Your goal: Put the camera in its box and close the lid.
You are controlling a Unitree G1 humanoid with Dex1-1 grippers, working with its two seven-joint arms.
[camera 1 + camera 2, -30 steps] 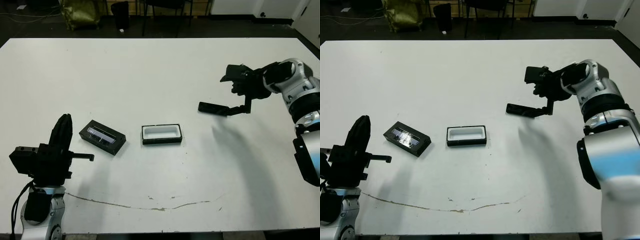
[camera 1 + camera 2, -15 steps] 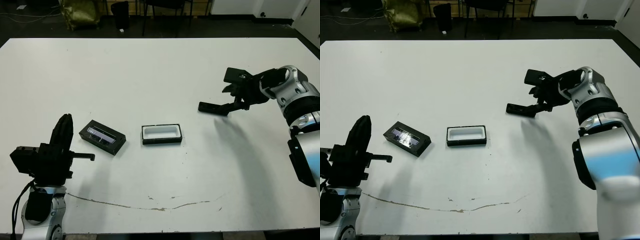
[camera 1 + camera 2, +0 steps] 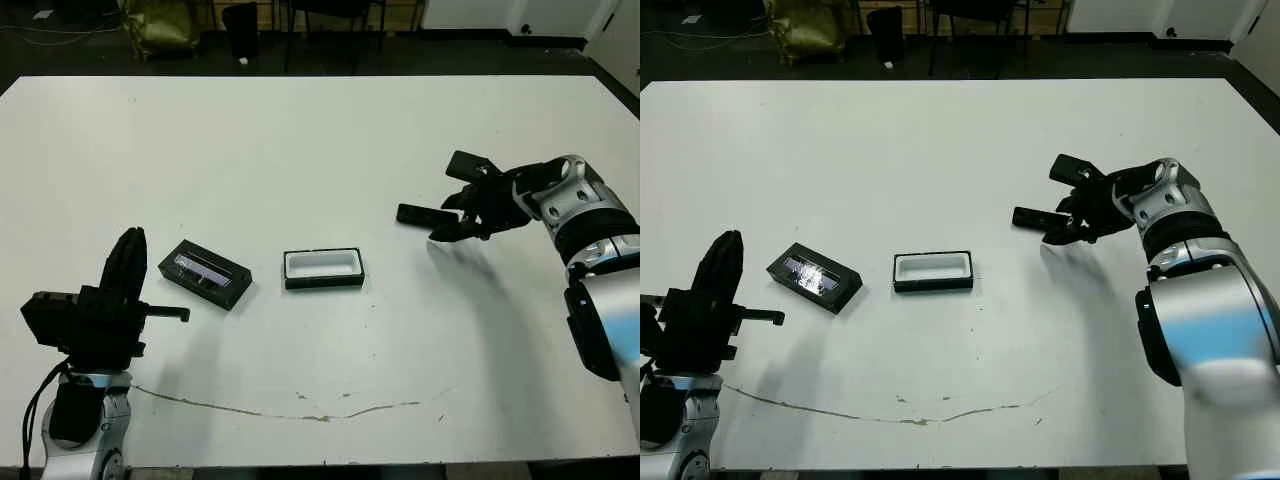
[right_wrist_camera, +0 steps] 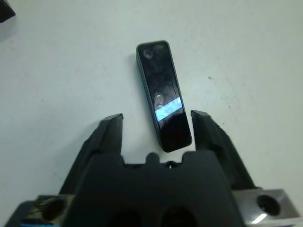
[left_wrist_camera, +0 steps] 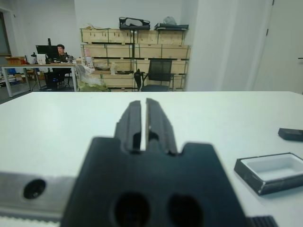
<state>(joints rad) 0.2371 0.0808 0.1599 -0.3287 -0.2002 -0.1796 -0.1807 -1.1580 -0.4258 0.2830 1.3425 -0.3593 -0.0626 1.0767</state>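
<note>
The white lining of the box has a long, rounded hollow, so when the robot lowers the camera, it will come to rest inside the hollow's rim with its glossy side in view.
The camera, a slim black bar, lies flat on the white table right of centre. My right gripper is open and low over the camera's right end. In the right wrist view its two fingers stand one on each side of the camera's near end, not touching it. The white-lined box sits open at the table's middle. The lid, black with a shiny window strip, lies to the box's left. My left gripper is shut on nothing, held up near the front left edge.
A thin brown crack line runs along the table's front. Beyond the far edge are chairs and a yellow bag. In the left wrist view, shelves and a seated person show far off.
My right gripper has dropped and swung down toward the table, so its open fingers now straddle the camera's end. The camera, box, lid and left arm have not moved.
</note>
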